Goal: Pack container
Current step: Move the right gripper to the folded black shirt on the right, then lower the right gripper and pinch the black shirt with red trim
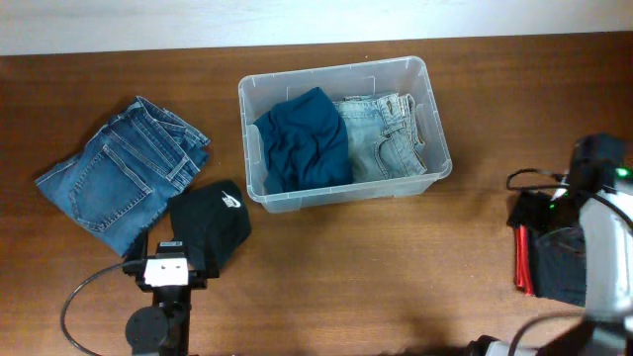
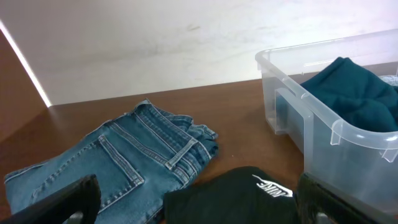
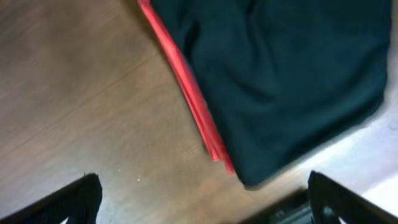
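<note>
The dark garment's red-striped edge (image 1: 522,260) passes between the open fingers of my right gripper, so I should keep going down until they close on the dark garment.
The clear plastic container (image 1: 336,71) stands at the table's back centre. It holds a teal garment (image 1: 305,138) on the left and folded light-blue jeans (image 1: 388,138) on the right. It also shows in the left wrist view (image 2: 323,118). My left gripper (image 2: 196,208) is open and empty, low over a black garment with a white logo (image 1: 210,227), (image 2: 249,196). My right gripper (image 3: 208,202) is open and empty over bare table beside a dark garment with a red stripe (image 3: 292,74), (image 1: 554,262).
Folded blue jeans (image 1: 124,173) lie at the left, touching the black garment, and show in the left wrist view (image 2: 124,162). The right arm (image 1: 598,213) and its cables sit at the right edge. A pale wall runs along the table's back edge.
</note>
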`<state>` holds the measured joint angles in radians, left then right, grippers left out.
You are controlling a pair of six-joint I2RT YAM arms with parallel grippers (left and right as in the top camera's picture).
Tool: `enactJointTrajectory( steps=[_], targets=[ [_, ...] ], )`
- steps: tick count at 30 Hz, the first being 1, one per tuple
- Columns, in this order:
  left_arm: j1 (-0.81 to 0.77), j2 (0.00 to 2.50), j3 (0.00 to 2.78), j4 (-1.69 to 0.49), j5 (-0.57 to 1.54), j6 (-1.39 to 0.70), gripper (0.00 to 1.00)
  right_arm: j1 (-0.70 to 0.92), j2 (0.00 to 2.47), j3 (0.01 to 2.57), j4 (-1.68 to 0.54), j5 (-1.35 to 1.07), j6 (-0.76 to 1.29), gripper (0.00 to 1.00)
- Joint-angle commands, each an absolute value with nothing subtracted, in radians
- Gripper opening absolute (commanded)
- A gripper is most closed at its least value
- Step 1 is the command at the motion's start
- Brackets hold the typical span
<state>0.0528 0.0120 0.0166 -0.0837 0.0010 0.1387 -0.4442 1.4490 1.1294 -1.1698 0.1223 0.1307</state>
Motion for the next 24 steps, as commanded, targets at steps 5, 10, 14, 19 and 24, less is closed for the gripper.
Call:
enactJointTrajectory(
  steps=[5,10,14,19,24],
  targets=[
    [0.057,0.007,0.010,-0.083,0.012,0.155,1.00,-0.439,1.564,1.106,-1.113,0.151,0.099,0.98],
    [0.057,0.007,0.010,-0.083,0.012,0.155,1.00,-0.439,1.643,1.105,-1.056,0.224,0.059,0.98],
    [0.057,0.007,0.010,-0.083,0.012,0.155,1.00,-0.440,1.678,1.105,-1.021,0.226,0.059,0.98],
    [0.057,0.007,0.010,-0.083,0.012,0.155,1.00,-0.440,1.729,1.103,-0.994,0.226,0.059,0.98],
    [0.057,0.007,0.010,-0.083,0.012,0.155,1.00,-0.440,1.785,1.103,-0.966,0.238,0.059,0.98]
  ],
)
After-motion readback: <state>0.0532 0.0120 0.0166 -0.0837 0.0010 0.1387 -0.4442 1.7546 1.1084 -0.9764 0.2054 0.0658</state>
